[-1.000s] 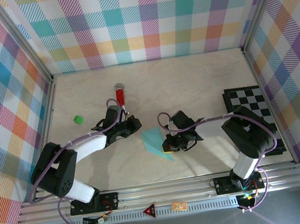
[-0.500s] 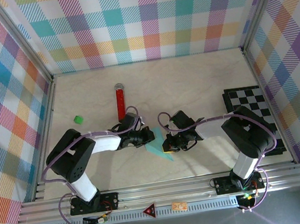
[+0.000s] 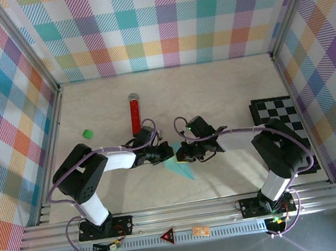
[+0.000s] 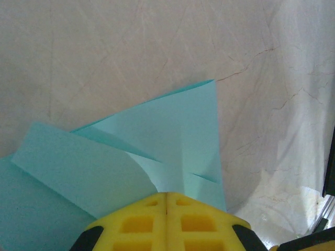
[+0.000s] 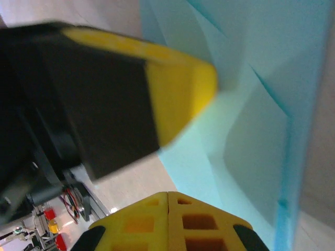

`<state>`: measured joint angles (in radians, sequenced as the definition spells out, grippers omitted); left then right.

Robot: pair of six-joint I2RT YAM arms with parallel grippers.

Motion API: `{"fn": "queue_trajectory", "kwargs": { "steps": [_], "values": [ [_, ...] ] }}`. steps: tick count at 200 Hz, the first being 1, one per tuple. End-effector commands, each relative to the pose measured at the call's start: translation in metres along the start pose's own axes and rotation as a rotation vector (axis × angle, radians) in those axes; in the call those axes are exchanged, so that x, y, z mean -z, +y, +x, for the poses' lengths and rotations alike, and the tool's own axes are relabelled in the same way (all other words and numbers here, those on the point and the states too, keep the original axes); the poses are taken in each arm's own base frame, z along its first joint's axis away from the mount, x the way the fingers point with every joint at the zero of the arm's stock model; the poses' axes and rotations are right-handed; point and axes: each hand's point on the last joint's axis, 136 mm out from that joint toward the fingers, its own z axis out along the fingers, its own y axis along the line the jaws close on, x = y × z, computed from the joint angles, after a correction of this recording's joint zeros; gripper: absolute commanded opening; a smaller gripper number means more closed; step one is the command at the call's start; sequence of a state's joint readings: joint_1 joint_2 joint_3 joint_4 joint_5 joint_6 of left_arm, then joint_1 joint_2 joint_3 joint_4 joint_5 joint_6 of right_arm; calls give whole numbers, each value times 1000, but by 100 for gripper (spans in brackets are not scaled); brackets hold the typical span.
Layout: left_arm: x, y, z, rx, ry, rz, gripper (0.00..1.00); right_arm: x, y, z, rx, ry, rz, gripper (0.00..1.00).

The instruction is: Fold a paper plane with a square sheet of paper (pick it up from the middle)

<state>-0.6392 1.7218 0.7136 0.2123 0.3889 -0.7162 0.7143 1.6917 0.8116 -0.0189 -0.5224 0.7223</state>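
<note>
The way ahead is blocked by my left gripper on the paper's creased flaps (image 4: 163,177), so my right gripper should go back and press along the fold to the paper's near point (image 3: 192,178).
The square sheet of paper (image 3: 178,166) is light cyan, partly folded, and lies at mid-table with a point toward the near edge. In the left wrist view its creased flaps (image 4: 172,136) fan out from my left gripper (image 4: 166,194), which is shut and pressing on top of the paper. In the top view the left gripper (image 3: 167,155) sits at the paper's left top corner and the right gripper (image 3: 182,154) just to its right. My right gripper (image 5: 167,193) is shut, the paper (image 5: 251,120) meeting its tips. A finger of the left gripper (image 5: 178,89) presses on the paper close by.
A red glittery tube (image 3: 134,114) lies behind the left arm. A small green cube (image 3: 87,133) sits at the far left. The black-and-white checkered board (image 3: 281,113) lies at the right, partly under the right arm. Plaid walls enclose the table.
My left gripper has swung right from beside the red tube to the paper and come down shut on top of it. The right gripper has shifted slightly up and left, staying shut.
</note>
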Motion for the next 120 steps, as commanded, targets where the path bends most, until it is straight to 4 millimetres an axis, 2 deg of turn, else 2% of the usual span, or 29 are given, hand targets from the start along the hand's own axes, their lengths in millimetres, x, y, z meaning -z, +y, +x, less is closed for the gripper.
{"fn": "queue_trajectory", "kwargs": {
  "steps": [1,19,32,82,120],
  "values": [
    [-6,29,10,21,29,-106,6,-19,-11,2,-35,31,32,1],
    [-5,30,11,21,29,-114,5,-27,-35,16,-72,64,99,2],
    [-5,33,12,22,28,-124,5,-25,-45,27,-85,75,116,2],
    [-7,42,13,34,32,-146,5,-3,-48,57,-43,91,106,4],
    [-7,41,11,35,30,-144,5,5,-61,81,-64,117,120,5]
  ]
}}
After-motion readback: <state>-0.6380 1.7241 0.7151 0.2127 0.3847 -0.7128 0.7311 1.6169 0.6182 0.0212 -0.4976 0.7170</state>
